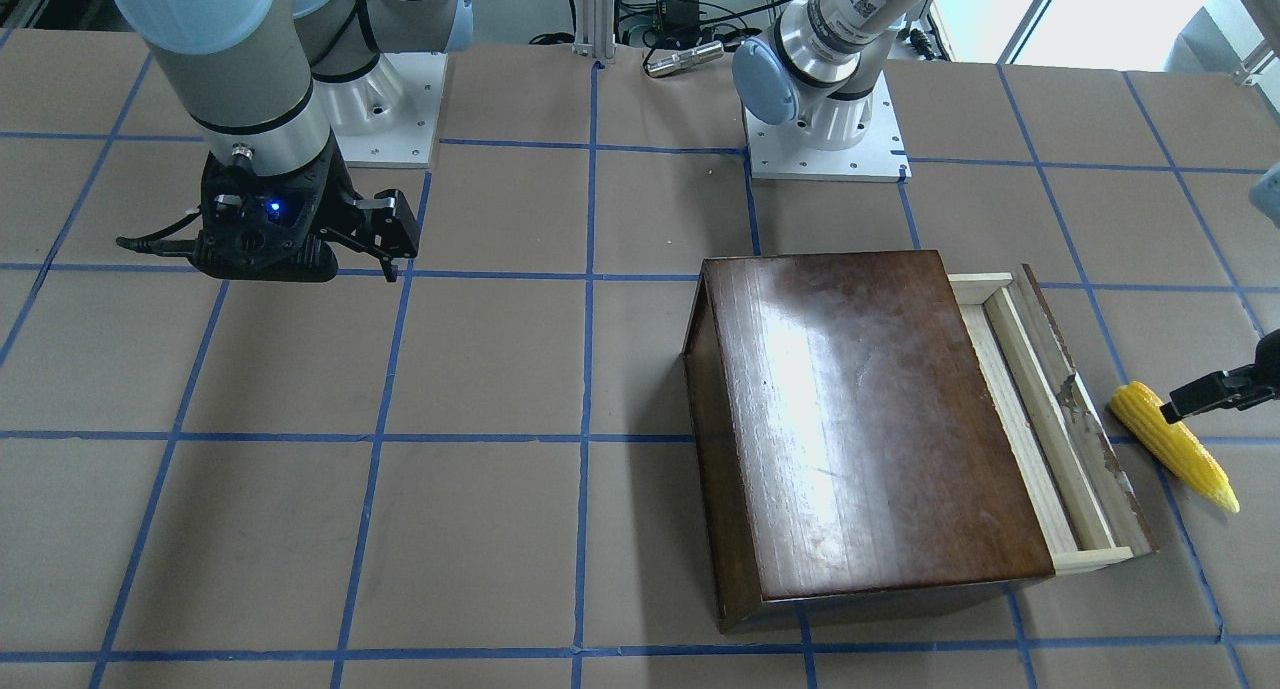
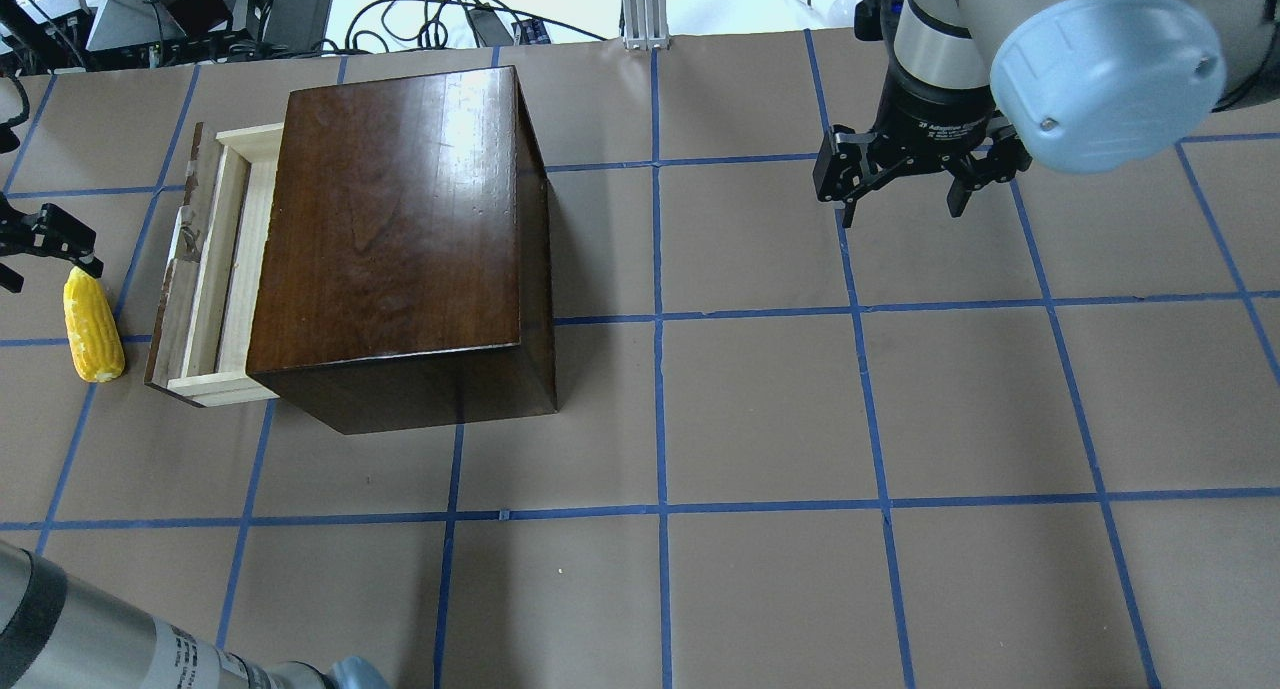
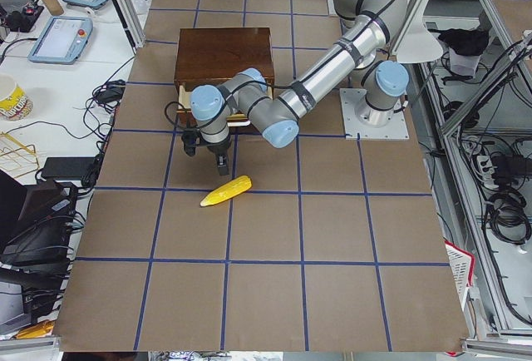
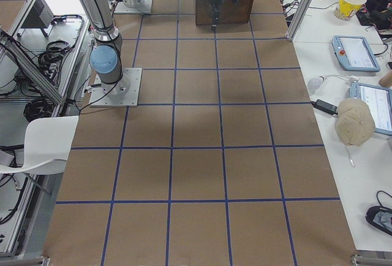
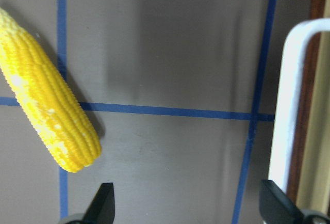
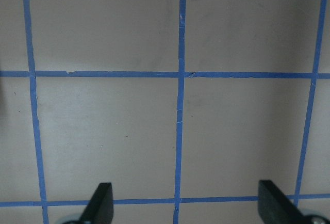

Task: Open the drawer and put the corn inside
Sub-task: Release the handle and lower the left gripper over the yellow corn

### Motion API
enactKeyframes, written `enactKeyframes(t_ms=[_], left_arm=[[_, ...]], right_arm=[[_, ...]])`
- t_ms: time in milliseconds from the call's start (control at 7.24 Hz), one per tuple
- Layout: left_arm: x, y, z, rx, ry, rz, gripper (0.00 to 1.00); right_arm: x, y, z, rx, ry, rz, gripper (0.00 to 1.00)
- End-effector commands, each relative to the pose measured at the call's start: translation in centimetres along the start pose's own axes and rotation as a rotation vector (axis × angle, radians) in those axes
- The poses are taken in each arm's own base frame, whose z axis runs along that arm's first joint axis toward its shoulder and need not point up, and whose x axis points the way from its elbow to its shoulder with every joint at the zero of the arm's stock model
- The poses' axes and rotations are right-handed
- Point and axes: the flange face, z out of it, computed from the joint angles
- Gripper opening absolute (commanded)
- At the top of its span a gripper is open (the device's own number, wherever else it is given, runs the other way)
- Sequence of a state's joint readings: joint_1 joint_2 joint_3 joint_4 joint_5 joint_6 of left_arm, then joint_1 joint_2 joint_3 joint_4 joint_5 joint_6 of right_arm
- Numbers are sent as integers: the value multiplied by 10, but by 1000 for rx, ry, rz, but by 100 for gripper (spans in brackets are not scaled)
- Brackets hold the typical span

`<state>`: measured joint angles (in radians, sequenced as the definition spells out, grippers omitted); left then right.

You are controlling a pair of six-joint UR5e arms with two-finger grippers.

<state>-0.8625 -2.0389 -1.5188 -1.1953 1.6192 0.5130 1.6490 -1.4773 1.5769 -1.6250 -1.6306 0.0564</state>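
The yellow corn (image 1: 1173, 447) is shorter than the drawer's open gap (image 1: 1020, 427), so the corn will fit flat inside when I bring it in lengthwise.
The dark-brown wooden box (image 2: 400, 229) stands on the table, with its pale wood drawer (image 2: 205, 269) pulled partly out toward the table's left end. The drawer holds nothing that shows. The yellow corn (image 2: 92, 327) lies on the table just outside the drawer's front panel; it also shows in the front view (image 1: 1175, 447) and the left wrist view (image 5: 46, 115). My left gripper (image 2: 45, 259) is open and empty, hovering beside the corn's thick end without touching it. My right gripper (image 2: 905, 184) is open and empty, far off over bare table.
The table is brown paper with a blue tape grid (image 2: 660, 319). The arm bases (image 1: 825, 154) stand at the robot's edge of the table. Cables and equipment (image 2: 200, 9) lie beyond the table's far edge. A white chair (image 4: 49, 143) stands off the table near the bases.
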Motion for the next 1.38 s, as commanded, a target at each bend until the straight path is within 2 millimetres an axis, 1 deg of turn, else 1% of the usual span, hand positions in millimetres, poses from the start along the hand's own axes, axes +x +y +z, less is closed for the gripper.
enactKeyframes(t_ms=[0, 276, 414, 691, 829, 967, 1105, 1243], left_arm=[[-30, 1, 38, -42, 17, -110, 100], [-29, -2, 57, -55, 31, -118, 100], [-32, -6, 61, -31, 18, -117, 100], [-32, -8, 76, -39, 27, -118, 100], [-30, -12, 92, -45, 42, -118, 100], [-31, -12, 95, -48, 43, -118, 100], [-32, -13, 98, -50, 40, -116, 98], [-32, -14, 99, -46, 37, -110, 80]], right_arm=[[0, 0, 0, -1, 0, 0, 100], [0, 0, 0, -1, 0, 0, 100], [0, 0, -1, 2, 0, 0, 100], [0, 0, 0, 1, 0, 0, 100], [0, 0, 0, 1, 0, 0, 100], [0, 0, 0, -1, 0, 0, 100], [0, 0, 0, -1, 0, 0, 100], [0, 0, 0, 1, 0, 0, 100]])
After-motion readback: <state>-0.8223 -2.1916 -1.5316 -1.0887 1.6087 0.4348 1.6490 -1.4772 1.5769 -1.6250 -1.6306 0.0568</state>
